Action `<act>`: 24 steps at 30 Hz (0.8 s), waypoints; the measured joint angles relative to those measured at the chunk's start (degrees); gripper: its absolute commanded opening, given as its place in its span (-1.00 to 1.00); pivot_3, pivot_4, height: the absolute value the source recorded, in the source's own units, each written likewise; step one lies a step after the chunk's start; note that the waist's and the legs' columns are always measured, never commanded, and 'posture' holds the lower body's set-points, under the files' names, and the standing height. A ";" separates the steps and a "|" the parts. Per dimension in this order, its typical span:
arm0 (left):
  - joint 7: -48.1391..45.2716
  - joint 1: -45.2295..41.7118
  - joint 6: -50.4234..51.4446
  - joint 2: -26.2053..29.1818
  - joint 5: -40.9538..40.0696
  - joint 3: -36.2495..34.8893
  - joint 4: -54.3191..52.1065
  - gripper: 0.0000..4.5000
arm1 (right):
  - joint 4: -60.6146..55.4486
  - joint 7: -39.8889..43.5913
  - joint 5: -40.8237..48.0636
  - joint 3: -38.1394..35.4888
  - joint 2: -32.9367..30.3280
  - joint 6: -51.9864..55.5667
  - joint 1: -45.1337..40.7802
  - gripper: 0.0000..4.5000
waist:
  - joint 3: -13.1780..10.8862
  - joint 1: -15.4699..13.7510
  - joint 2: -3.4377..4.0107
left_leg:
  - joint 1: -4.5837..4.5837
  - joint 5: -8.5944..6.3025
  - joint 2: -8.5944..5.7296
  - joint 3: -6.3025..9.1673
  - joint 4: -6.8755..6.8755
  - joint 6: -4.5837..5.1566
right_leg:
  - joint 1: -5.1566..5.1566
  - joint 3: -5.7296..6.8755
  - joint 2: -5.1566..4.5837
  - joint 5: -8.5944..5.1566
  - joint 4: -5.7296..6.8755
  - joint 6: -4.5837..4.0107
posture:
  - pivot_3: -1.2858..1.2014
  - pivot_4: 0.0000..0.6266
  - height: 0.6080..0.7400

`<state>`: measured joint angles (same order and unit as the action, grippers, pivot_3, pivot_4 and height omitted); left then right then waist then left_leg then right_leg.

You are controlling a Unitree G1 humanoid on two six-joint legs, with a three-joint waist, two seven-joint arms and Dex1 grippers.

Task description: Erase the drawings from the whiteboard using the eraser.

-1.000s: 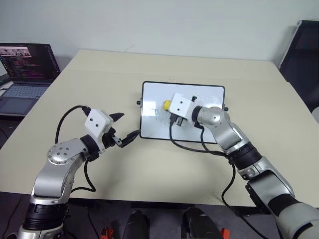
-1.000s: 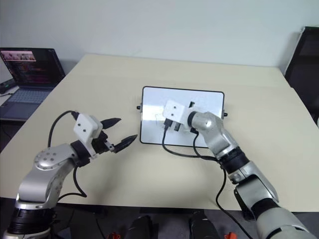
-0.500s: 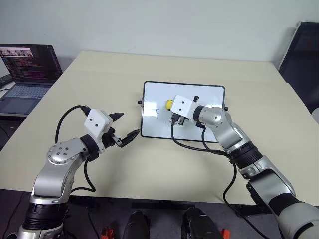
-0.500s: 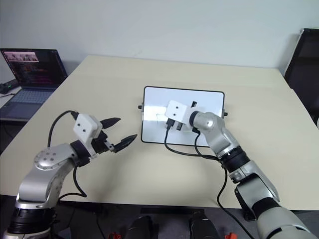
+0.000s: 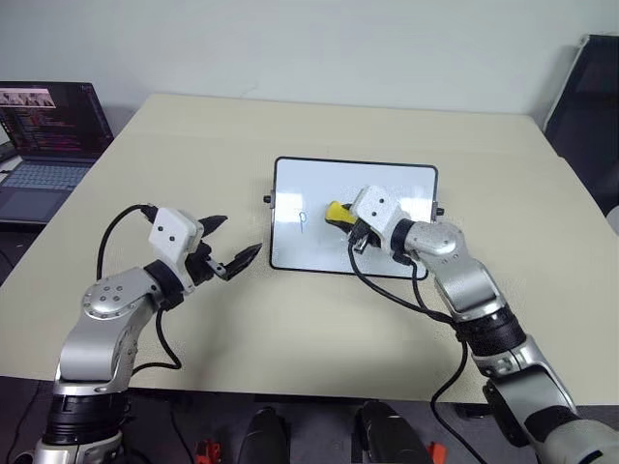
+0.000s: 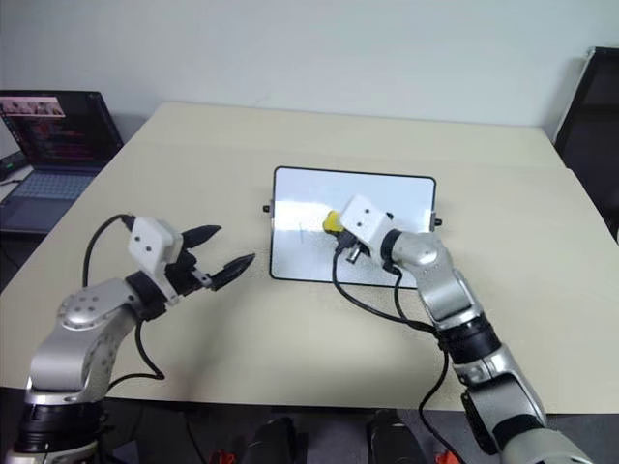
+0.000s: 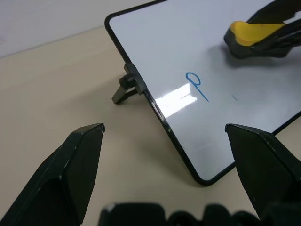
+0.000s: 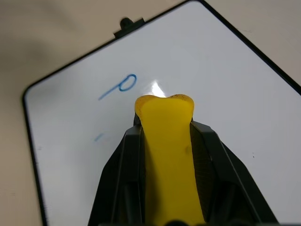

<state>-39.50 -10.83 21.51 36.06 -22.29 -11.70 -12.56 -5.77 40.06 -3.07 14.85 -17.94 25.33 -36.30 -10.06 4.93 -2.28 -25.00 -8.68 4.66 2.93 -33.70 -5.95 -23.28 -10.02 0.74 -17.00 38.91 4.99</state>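
Next, I move my right gripper left and wipe across the "p (image 5: 303, 220)" first, because the eraser's yellow end (image 5: 338, 213) is next to the blue "p" and clear of its strokes.
The whiteboard (image 5: 387, 184) lies flat at the middle of the table, with a blue "p" drawing (image 5: 303, 221) on its left part and a tiny blue fleck (image 8: 98, 137) near it. My right gripper (image 5: 342, 217) is shut on the yellow eraser (image 5: 337, 210), which is held over the board just right of the "p" (image 8: 120, 86). I cannot tell whether the eraser (image 8: 167, 136) touches the surface. My left gripper (image 5: 237, 238) is open and empty, hovering over the table off the board's left short edge (image 7: 141, 89).
An open laptop (image 5: 48, 135) sits at the table's far left corner. A black screen (image 5: 585, 97) stands beyond the right side. Black cables trail from both wrists. Bare tabletop (image 5: 319, 309) lies between the board and the front edge.
My right gripper has drawn back and up a little with the eraser and rolled its wrist, so the "p" mark now shows beside it. The left gripper has stayed about where it was, open.
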 measured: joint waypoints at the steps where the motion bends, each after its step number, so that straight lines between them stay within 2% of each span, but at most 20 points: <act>1: -0.01 -0.04 0.23 -0.03 -0.43 -0.06 0.04 1.00 | -3.09 1.18 1.60 -0.31 -0.47 1.23 1.61 -0.56 | 0.00 0.00 0.00 | 0.00 -0.02 0.00 0.00 0.01 -0.03 | 0.00 0.01 0.00 -0.02 0.00 0.01 | 0.03 -0.52 1.00; 5: -0.07 -0.06 0.48 -0.20 -2.16 -1.37 0.47 1.00 | -9.19 2.60 6.25 -0.32 -0.70 4.46 7.13 -0.56 | -0.01 0.01 -0.01 | 0.00 -0.08 0.01 -0.01 0.00 -0.11 | 0.00 0.00 0.00 -0.24 0.00 -0.25 | 0.03 -0.52 1.00; 10: -0.05 -0.17 0.46 -0.19 -2.75 -1.73 2.33 1.00 | -8.66 1.02 4.62 2.22 -0.69 3.42 6.07 -0.56 | -0.01 0.25 -0.01 | 0.06 -0.07 0.01 -0.01 -0.03 -0.11 | 0.00 -0.01 0.00 -0.24 0.03 -0.27 | 0.03 -0.52 1.00; 16: -0.18 -1.47 0.37 0.76 -2.56 -1.87 3.75 1.00 | 2.00 -0.76 -1.43 8.84 2.09 -1.77 -2.82 -0.56 | -0.03 0.20 -0.03 | 0.04 -0.07 0.00 -0.01 -0.03 -0.11 | 0.00 0.00 0.00 -0.24 0.01 -0.26 | 0.03 -0.52 1.00; 24: -1.09 -1.41 0.35 0.94 -2.00 -1.28 2.83 1.00 | 23.25 -7.59 -7.65 10.02 8.43 -8.91 -15.13 -0.56 | -0.03 0.20 -0.03 | 0.03 -0.10 0.02 0.00 0.03 -0.15 | 0.00 0.06 0.00 -0.13 0.02 -0.07 | 0.03 -0.52 1.00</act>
<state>-40.58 -12.24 21.86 37.00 -24.28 -12.98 -9.73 17.47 32.47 -10.72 24.87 -9.51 16.42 -51.44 -10.09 5.13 -2.30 -24.97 -8.78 4.68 2.93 -33.66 -6.10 -23.29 -9.96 0.74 -17.14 38.93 4.92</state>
